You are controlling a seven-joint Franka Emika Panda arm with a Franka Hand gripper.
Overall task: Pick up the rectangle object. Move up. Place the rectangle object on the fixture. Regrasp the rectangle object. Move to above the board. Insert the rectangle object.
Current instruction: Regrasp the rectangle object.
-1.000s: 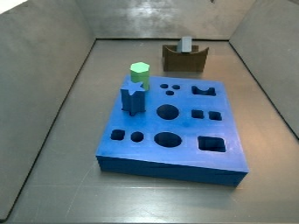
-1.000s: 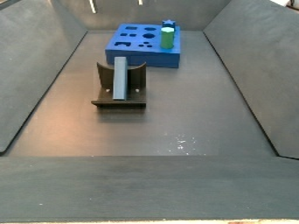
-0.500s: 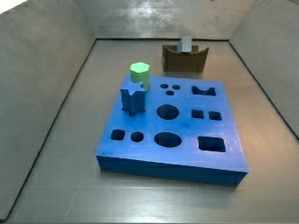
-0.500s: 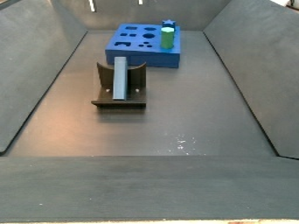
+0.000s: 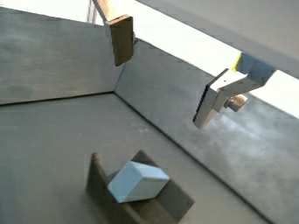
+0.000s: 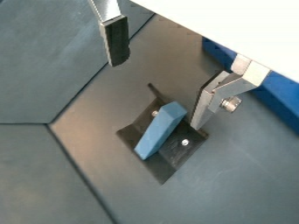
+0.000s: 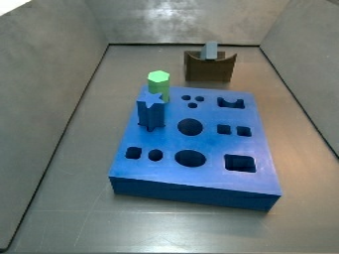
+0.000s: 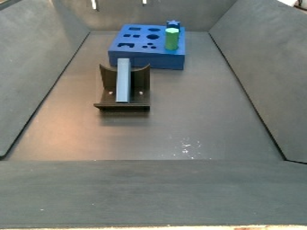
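The large rectangular hole (image 7: pixel 240 163) in the blue board is open. The rectangle object (image 7: pixel 209 50) will go down into the hole end first when I lower it upright.
The pale grey-blue rectangle object (image 7: pixel 211 51) (image 8: pixel 124 79) rests in the dip of the dark brown fixture (image 7: pixel 208 69) (image 8: pixel 120 106), leaning along it. Both wrist views show the rectangle object (image 5: pixel 138 182) (image 6: pixel 158 131) lying in the fixture (image 5: pixel 176 201) (image 6: pixel 176 153) below my gripper (image 5: pixel 162 91) (image 6: pixel 159 92). The gripper hangs above it, open, with only floor showing between the fingers (image 6: pixel 115 48). The bright blue board (image 7: pixel 159 139) (image 8: pixel 150 61) lies apart from the fixture. One side view shows just the tips of the gripper at its top edge.
A green hexagonal peg (image 7: pixel 159 81) (image 8: pixel 171 38) and a dark blue star peg (image 7: pixel 150 109) (image 8: pixel 173 24) stand in the board. Sloping grey walls (image 7: pixel 54 109) (image 8: pixel 258 72) close in the floor on all sides. An edge of the board (image 6: pixel 281 92) shows beyond the fixture.
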